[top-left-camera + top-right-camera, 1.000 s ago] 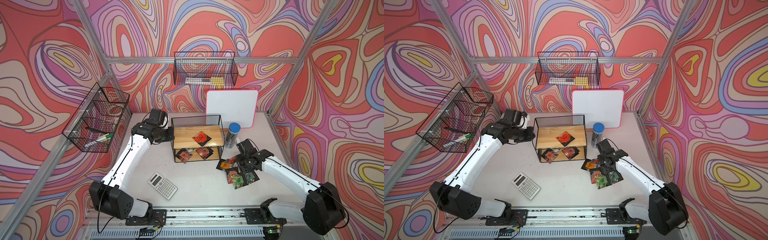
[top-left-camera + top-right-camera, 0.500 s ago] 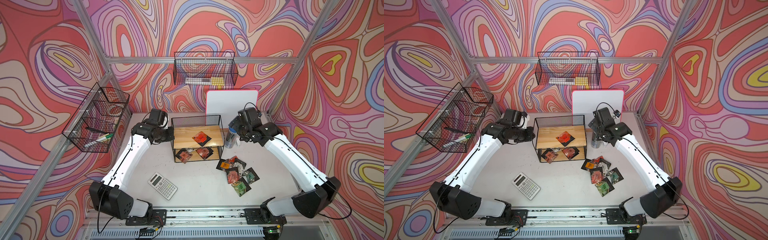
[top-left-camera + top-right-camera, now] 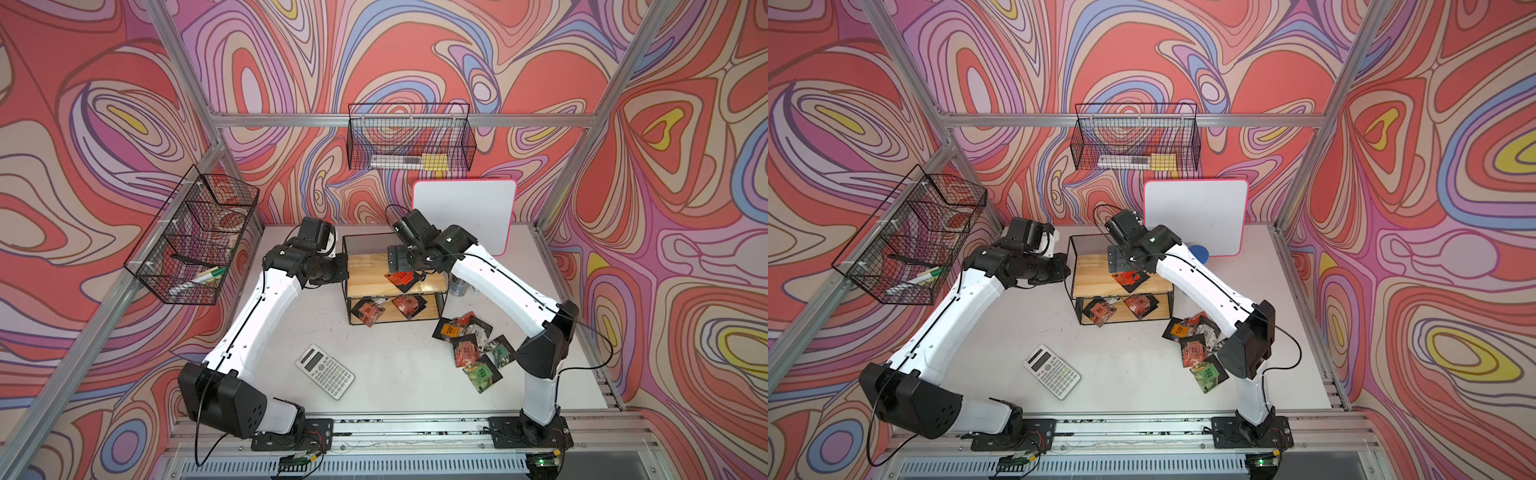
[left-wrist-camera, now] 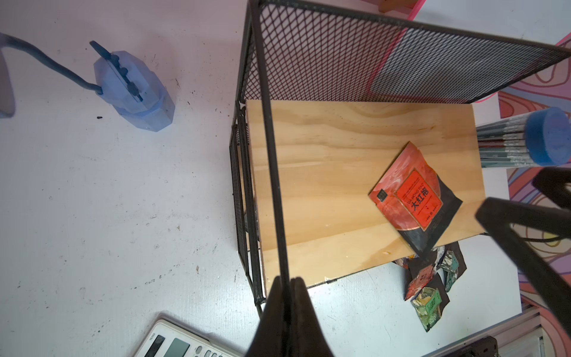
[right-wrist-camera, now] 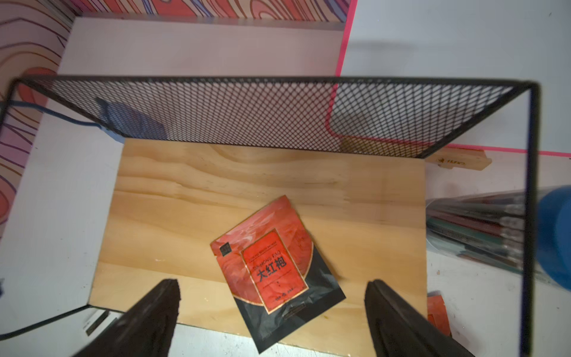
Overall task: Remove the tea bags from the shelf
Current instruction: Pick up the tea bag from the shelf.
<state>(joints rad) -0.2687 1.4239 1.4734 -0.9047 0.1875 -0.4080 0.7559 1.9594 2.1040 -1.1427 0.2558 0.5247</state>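
My right gripper has its open fingers on either side of the red tea bag point(image 3: 402, 279), so it should keep going down to the top board point(image 3: 374, 280) and close there.
The shelf point(image 3: 376, 277) stands mid-table, two wooden boards in a black wire frame. One red tea bag point(image 3: 401, 279) point(image 5: 272, 265) lies on the top board near its front edge. Two more tea bags point(image 3: 369, 311) point(image 3: 405, 304) lie on the lower board. Several tea bags point(image 3: 469, 345) sit in a loose pile on the table to the shelf's right. My left gripper point(image 4: 289, 282) is shut on the shelf's left frame wire. My right gripper point(image 5: 272, 286) hangs open just above the top board, its fingers on either side of the red tea bag and apart from it.
A calculator point(image 3: 325, 371) lies in front of the shelf. A blue-capped tube of pens point(image 3: 1198, 253) stands at the shelf's right end, a whiteboard point(image 3: 465, 216) behind it. Wire baskets hang on the back wall point(image 3: 409, 143) and left wall point(image 3: 195, 237).
My right arm has left the pile on the table, swung up and back over the shelf's top board, and opened wide. The left arm has not moved.
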